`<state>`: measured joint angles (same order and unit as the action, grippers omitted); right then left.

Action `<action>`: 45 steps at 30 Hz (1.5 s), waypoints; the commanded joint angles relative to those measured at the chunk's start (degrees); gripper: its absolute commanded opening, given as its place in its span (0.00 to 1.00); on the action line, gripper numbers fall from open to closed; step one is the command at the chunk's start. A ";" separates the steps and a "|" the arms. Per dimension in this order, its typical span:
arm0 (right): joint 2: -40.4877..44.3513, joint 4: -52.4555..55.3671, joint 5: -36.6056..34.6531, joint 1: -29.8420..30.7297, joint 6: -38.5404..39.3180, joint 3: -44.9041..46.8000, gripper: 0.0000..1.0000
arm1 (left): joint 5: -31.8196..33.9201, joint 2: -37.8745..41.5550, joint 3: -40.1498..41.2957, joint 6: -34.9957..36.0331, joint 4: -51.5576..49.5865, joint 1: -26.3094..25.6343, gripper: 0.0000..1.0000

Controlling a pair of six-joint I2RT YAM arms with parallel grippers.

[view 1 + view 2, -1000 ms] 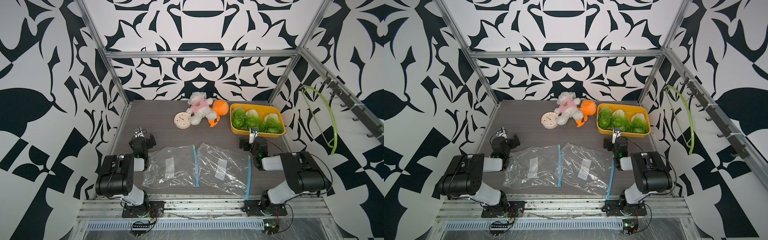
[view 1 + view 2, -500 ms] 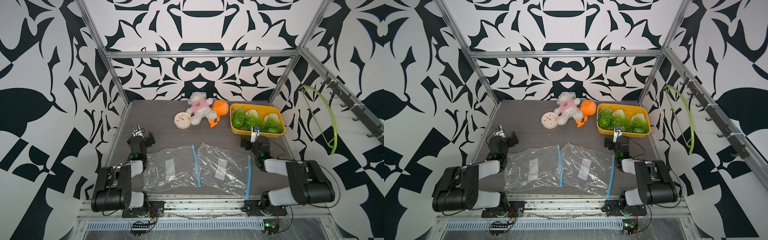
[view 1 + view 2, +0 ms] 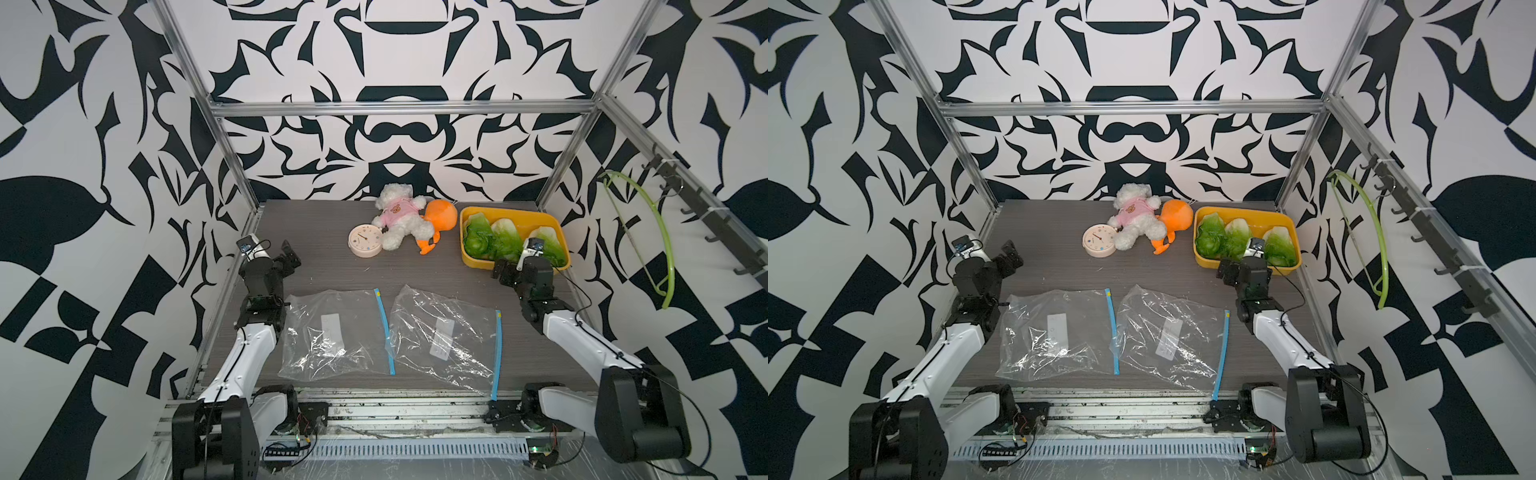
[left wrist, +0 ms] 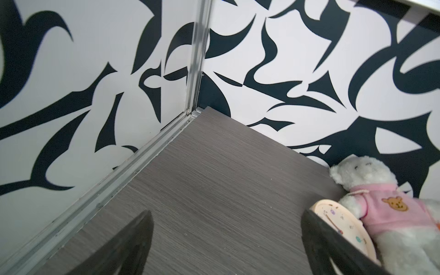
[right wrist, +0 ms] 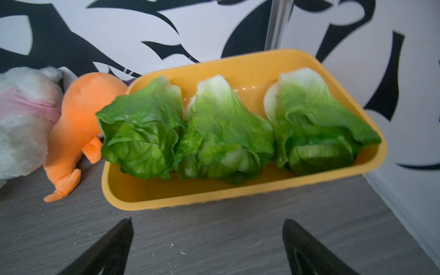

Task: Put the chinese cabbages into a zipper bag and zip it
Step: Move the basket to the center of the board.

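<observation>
The robot's right gripper should pull the yellow tray (image 3: 513, 238) by its rim (image 3: 462, 232) beside the orange plush toy toward the middle, because the tray is far from the left gripper.
Three chinese cabbages (image 5: 142, 128) (image 5: 221, 128) (image 5: 314, 123), white at the stem and green at the leaf, lie side by side in a yellow tray (image 5: 190, 197) at the back right (image 3: 511, 212). Two clear zipper bags with blue zips lie flat near the table's front, one left (image 3: 332, 332) and one right (image 3: 444, 336). My right gripper (image 5: 207, 221) is open and empty just short of the tray's near rim (image 3: 1229, 272). Open and empty over bare table by the left wall is my left gripper (image 4: 226, 214) (image 3: 286, 257), well behind the left bag.
A white teddy bear in a pink shirt (image 3: 399, 220), an orange plush toy (image 3: 440, 220) and a small round clock (image 3: 365, 246) lie at the back middle, left of the tray. A green hanger (image 3: 660, 249) hangs on the right wall's hooks.
Both arms have mainly risen. The right gripper is now higher by the tray's near side, and the left gripper is now higher by the left wall.
</observation>
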<state>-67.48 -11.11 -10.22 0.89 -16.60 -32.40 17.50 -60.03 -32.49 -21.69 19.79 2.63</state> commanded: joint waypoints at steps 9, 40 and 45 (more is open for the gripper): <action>-3.58 24.57 8.55 -1.00 -5.54 -14.76 0.99 | 1.77 3.47 -8.77 -4.62 -20.13 0.88 0.99; -45.65 50.70 4.56 14.16 0.10 -61.01 0.48 | -3.86 -8.39 -15.14 -20.38 -32.10 -30.46 0.99; -49.41 51.38 3.98 15.02 0.99 -64.17 0.34 | -4.64 -9.22 -14.49 -21.52 -29.55 -30.58 0.99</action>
<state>-116.92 38.11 -5.30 15.16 -16.53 -93.51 12.78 -68.82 -46.22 -42.04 -12.01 -27.77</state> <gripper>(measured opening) 0.358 0.991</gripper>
